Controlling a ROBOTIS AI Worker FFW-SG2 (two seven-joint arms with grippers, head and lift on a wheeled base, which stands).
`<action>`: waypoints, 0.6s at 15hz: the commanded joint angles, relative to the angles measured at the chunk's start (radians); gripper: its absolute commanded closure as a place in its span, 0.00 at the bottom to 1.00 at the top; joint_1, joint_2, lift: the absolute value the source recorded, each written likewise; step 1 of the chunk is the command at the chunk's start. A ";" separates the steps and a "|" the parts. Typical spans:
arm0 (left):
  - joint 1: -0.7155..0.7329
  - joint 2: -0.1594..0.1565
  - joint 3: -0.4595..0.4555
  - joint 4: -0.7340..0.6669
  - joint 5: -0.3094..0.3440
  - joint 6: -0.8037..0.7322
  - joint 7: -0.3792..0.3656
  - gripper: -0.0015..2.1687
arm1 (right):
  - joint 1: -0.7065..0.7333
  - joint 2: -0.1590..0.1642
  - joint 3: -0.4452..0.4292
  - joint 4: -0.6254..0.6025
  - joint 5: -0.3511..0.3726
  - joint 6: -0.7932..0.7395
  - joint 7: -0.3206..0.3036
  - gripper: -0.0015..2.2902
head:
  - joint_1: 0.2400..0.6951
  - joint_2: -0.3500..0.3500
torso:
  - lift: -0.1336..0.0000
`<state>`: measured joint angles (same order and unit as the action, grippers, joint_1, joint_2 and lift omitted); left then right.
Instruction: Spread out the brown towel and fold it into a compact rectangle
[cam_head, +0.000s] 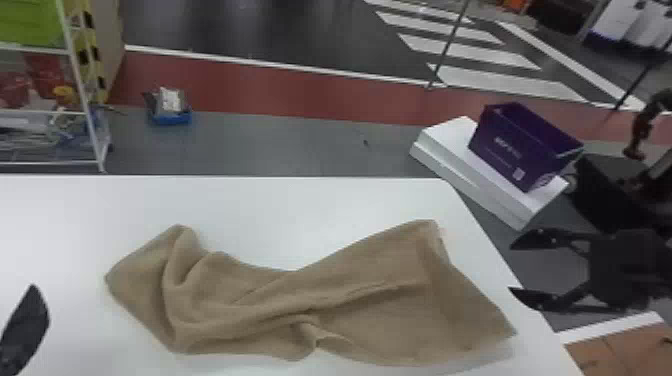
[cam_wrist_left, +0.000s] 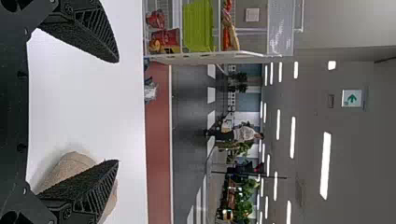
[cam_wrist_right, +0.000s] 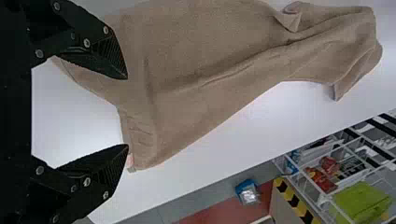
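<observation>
The brown towel (cam_head: 405, 295) has loose folds gathered at the narrow middle (cam_head: 290, 312), so it will spread into a much wider sheet when both of the robot's grippers pull it out.
The brown towel (cam_head: 320, 300) lies crumpled and stretched sideways across the white table, twisted at its middle, with its right end flatter and wider. At the lower left of the head view is a dark finger of my left gripper (cam_head: 25, 325), beside the towel's left end. In the left wrist view my left gripper (cam_wrist_left: 117, 111) stands open, the towel (cam_wrist_left: 74, 165) partly behind one finger. My right gripper (cam_head: 510, 267) is open at the table's right edge, off the towel. In the right wrist view, the towel (cam_wrist_right: 201, 70) lies beyond my right gripper (cam_wrist_right: 128, 112), nothing between its pads.
The white table (cam_head: 300, 200) has its far edge behind the towel and a slanted right edge. Past that edge a purple box (cam_head: 520, 145) rests on white slabs (cam_head: 450, 155). A wire shelf (cam_head: 85, 115) stands at the back left, near a blue bin (cam_head: 170, 117) on the floor.
</observation>
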<state>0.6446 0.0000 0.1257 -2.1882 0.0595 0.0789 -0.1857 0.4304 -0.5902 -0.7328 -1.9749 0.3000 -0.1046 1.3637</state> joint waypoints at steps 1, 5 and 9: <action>0.007 -0.003 0.000 -0.010 -0.001 0.000 0.002 0.06 | 0.039 -0.008 -0.033 -0.045 -0.005 -0.132 0.003 0.04 | 1.00 0.05 | 0.07; 0.007 -0.003 -0.005 -0.015 -0.009 0.003 0.005 0.06 | 0.156 -0.066 0.042 -0.128 0.134 -0.252 0.003 0.07 | 1.00 0.10 | 0.07; 0.007 -0.003 -0.006 -0.012 -0.012 0.003 0.009 0.06 | 0.194 -0.145 0.147 -0.102 0.284 -0.181 0.003 0.13 | 1.00 0.13 | 0.07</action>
<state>0.6520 0.0000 0.1201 -2.2010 0.0480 0.0822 -0.1769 0.6180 -0.7118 -0.6087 -2.1007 0.5563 -0.3116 1.3637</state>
